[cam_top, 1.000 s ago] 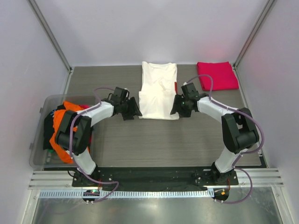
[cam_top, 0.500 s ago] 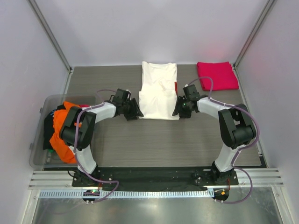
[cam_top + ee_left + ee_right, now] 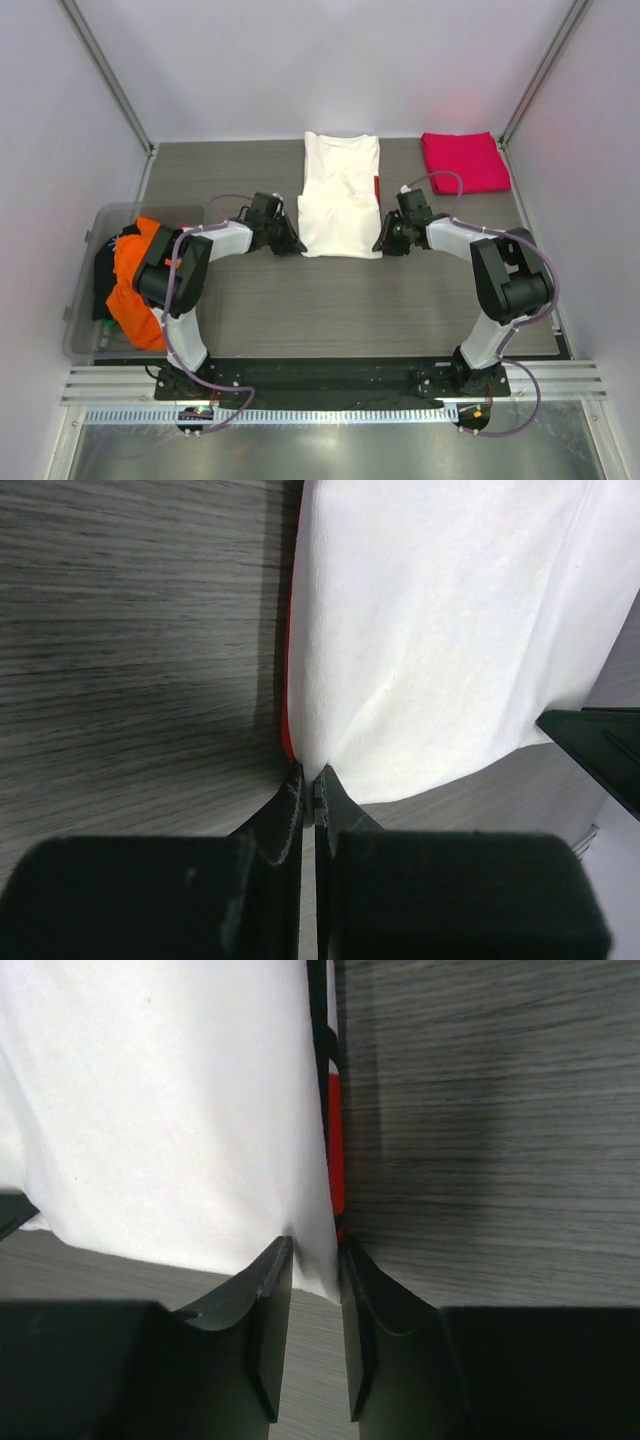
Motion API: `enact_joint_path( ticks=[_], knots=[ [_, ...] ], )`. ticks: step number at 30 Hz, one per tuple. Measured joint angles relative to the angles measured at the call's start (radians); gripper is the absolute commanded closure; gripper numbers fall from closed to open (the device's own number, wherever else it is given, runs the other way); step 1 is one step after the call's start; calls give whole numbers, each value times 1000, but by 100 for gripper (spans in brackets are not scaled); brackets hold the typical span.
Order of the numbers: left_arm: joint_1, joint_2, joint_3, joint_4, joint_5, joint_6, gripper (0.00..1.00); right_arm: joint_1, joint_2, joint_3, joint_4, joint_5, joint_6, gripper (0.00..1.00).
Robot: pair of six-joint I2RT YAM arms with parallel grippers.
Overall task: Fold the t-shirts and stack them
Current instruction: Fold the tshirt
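The white t-shirt's far end (image 3: 342, 139) goes all the way to the table's back edge, so the robot's right gripper should grip the t-shirt's near corner (image 3: 373, 250) and help pull the t-shirt closer before it is folded.
A white t-shirt (image 3: 340, 195) lies folded lengthwise at the middle back of the table, with a red edge (image 3: 336, 1150) peeking from under it. My left gripper (image 3: 297, 247) is down at its near left corner, shut on the cloth (image 3: 440, 630); in the left wrist view the gripper (image 3: 310, 780) pinches that corner. My right gripper (image 3: 380, 247) is at the near right corner. In the right wrist view it (image 3: 315, 1250) is open, its jaws a little apart with the corner of the cloth (image 3: 170, 1090) between them. A folded pink-red t-shirt (image 3: 463, 162) lies at the back right.
A clear plastic bin (image 3: 85, 290) at the left edge holds an orange t-shirt (image 3: 135, 290) and a dark one (image 3: 103, 275). Frame posts stand at both back corners. A metal rail runs along the near edge behind the arm bases.
Both grippers have dropped and slid in to the white t-shirt's near corners. The left has closed on its corner; the right jaws have narrowed around theirs.
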Motion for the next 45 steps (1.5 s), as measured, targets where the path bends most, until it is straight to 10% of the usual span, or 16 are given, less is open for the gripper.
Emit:
enact_joint_path(
  ticks=[4,14,26,45],
  knots=[
    [-4,0,-7,13,0,-8,100,0,-42,-42,17,-8,23,53],
    [-7,-2,-20,39,0,-17,100,0,-80,-86,15,-5,37,58],
    [-11,-2,-20,40,0,-16,100,-10,-40,-63,22,-7,34,99],
    [-200,-383,-243,-180,-114,-73,100,10,-486,-261,-186,-73,37,99]
  ],
)
